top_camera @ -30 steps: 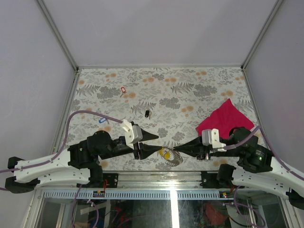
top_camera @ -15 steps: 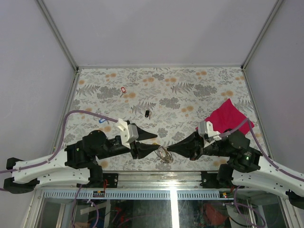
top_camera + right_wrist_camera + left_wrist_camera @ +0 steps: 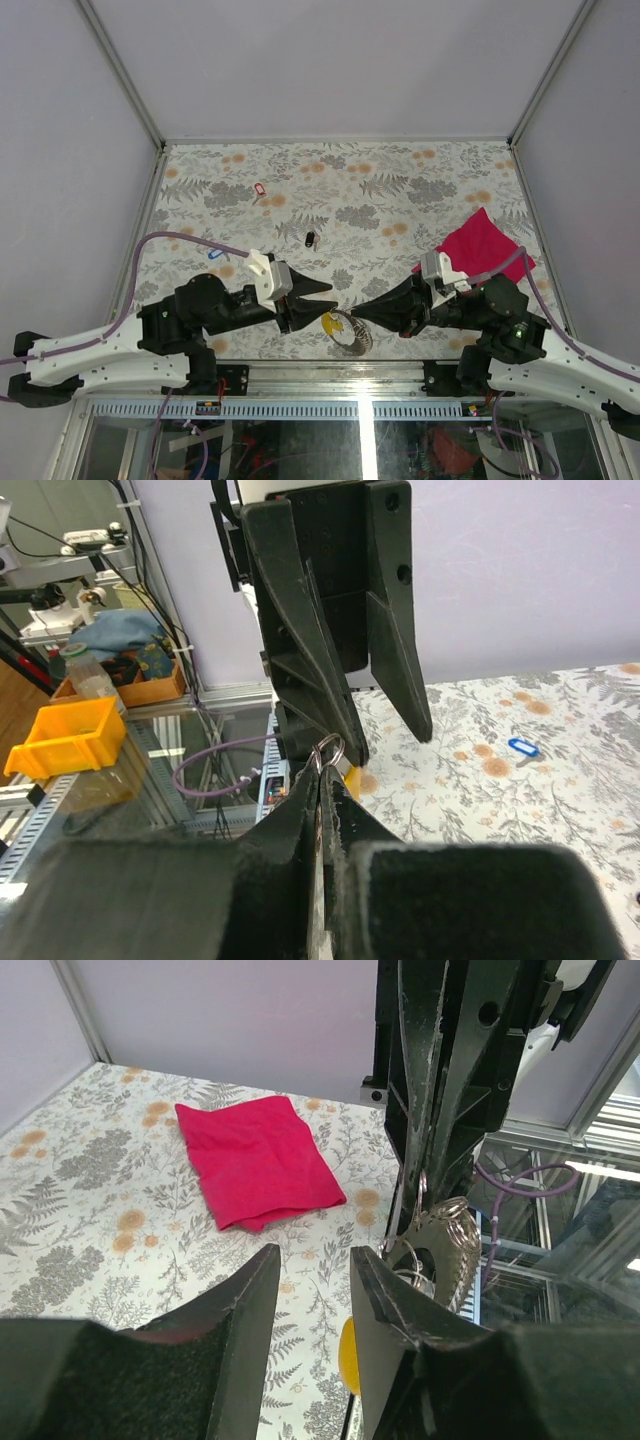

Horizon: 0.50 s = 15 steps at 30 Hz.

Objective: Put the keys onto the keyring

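Note:
The keyring hangs slanted from the fingers of my right gripper, so my left gripper needs to grab the yellow part of the ring and help turn the keyring upright first.
The keyring is a thin metal loop hanging near the table's front edge, with a yellow key on its left side. My right gripper is shut on the keyring, which pokes out above its tips. My left gripper faces it from the left, open, with nothing between its fingers. In the left wrist view the keyring hangs just right of the left gripper, the yellow key below. Red key, black key and blue key lie loose on the table.
A magenta cloth lies folded at the table's right, behind my right arm. The floral table is fenced by a metal frame, with the front rail just below the grippers. The blue key also shows in the right wrist view.
My right gripper carried the keyring a little left, toward the left gripper. The yellow key now hangs by the left gripper's lower finger. The left jaws have narrowed somewhat.

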Available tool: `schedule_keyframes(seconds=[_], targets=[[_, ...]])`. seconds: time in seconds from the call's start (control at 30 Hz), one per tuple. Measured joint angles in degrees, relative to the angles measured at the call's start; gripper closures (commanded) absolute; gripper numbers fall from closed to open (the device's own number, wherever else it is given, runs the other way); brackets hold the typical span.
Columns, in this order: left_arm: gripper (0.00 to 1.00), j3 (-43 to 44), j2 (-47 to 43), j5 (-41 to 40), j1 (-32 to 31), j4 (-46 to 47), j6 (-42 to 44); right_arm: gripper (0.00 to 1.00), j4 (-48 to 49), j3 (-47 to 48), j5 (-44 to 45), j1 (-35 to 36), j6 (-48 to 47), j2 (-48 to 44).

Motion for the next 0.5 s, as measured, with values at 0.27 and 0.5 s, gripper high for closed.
schedule_keyframes(seconds=[0.27,0.5], targets=[[0.58,0.0,-3.1,-1.5,0.0,-0.1,0.3,1.0,-6.3,2.7,3.6,0.0,-4.3,-3.3],[0.57,-0.5,-3.0,-2.6,0.0,0.7,0.3,1.0,-7.2,3.4,6.0,0.0,-5.9,-4.1]])
